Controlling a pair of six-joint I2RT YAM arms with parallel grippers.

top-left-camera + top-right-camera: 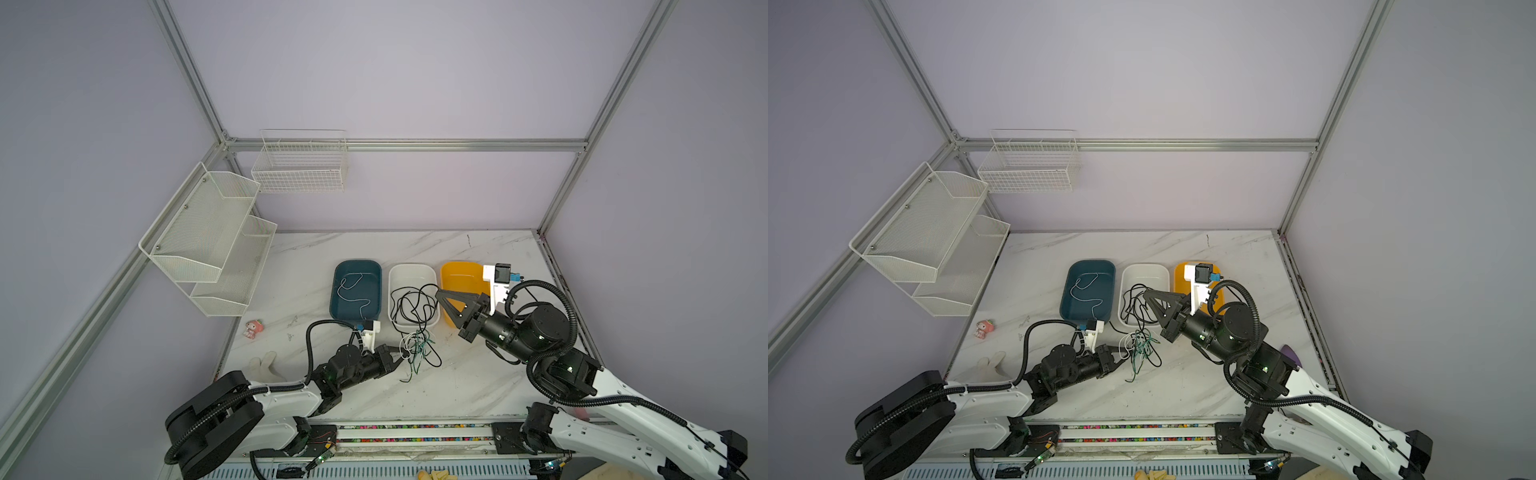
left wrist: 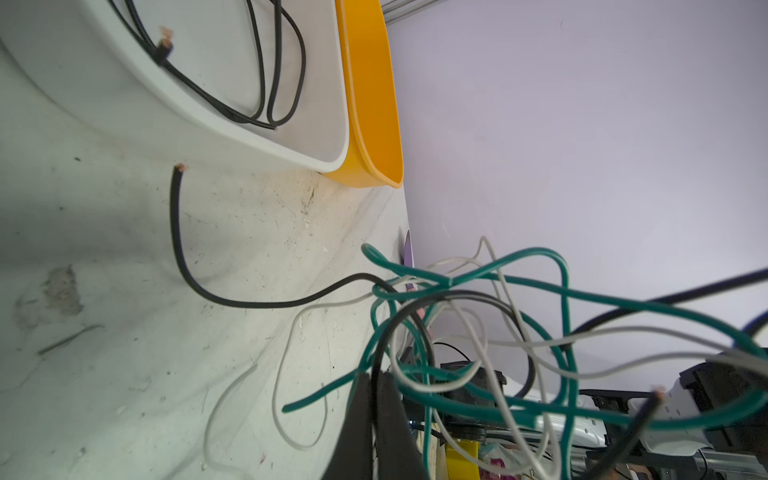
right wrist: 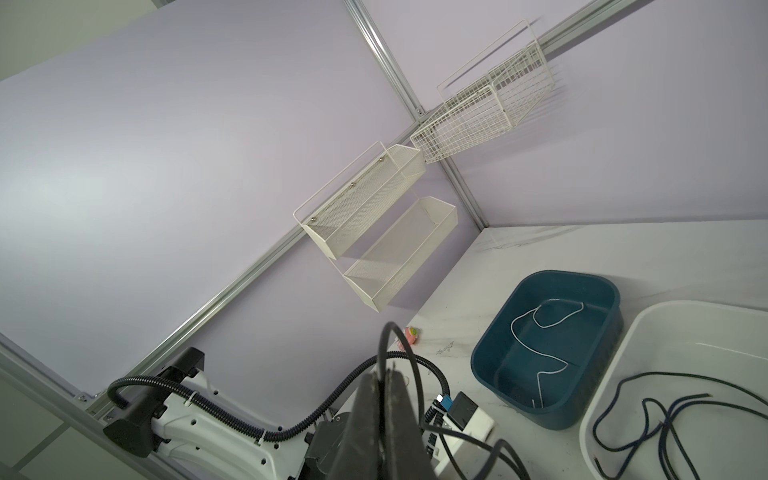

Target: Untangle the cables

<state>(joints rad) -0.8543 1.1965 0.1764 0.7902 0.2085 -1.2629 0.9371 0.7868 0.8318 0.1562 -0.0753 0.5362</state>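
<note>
The black cable in my right gripper runs into the tangle [image 1: 416, 344]. I should pull it toward the yellow bin [image 1: 461, 276] until it is clear, and then lay it in the white bin.
A tangle of white, dark green and black cables [image 1: 417, 347] [image 1: 1140, 347] hangs above the marble table in front of the white bin [image 1: 412, 267]. My left gripper [image 1: 406, 354] [image 1: 1124, 358] sits at the tangle's left edge. In the left wrist view the left gripper [image 2: 376, 376] is shut, with a black cable [image 2: 399, 320] running in between its pads. More black cables [image 1: 409, 303] loop in the white bin. Above that bin's right rim my right gripper [image 1: 438, 293] [image 3: 382, 374] is shut on a black cable [image 3: 384, 340] that rises from its tips.
A blue bin [image 1: 376, 291] holding one white cable [image 1: 353, 291] stands left of the white bin, and a yellow bin [image 1: 461, 274] right of it. A pink toy [image 1: 254, 328] and a white glove [image 1: 266, 365] lie at the table's left. Wire racks [image 1: 208, 232] hang on the left wall.
</note>
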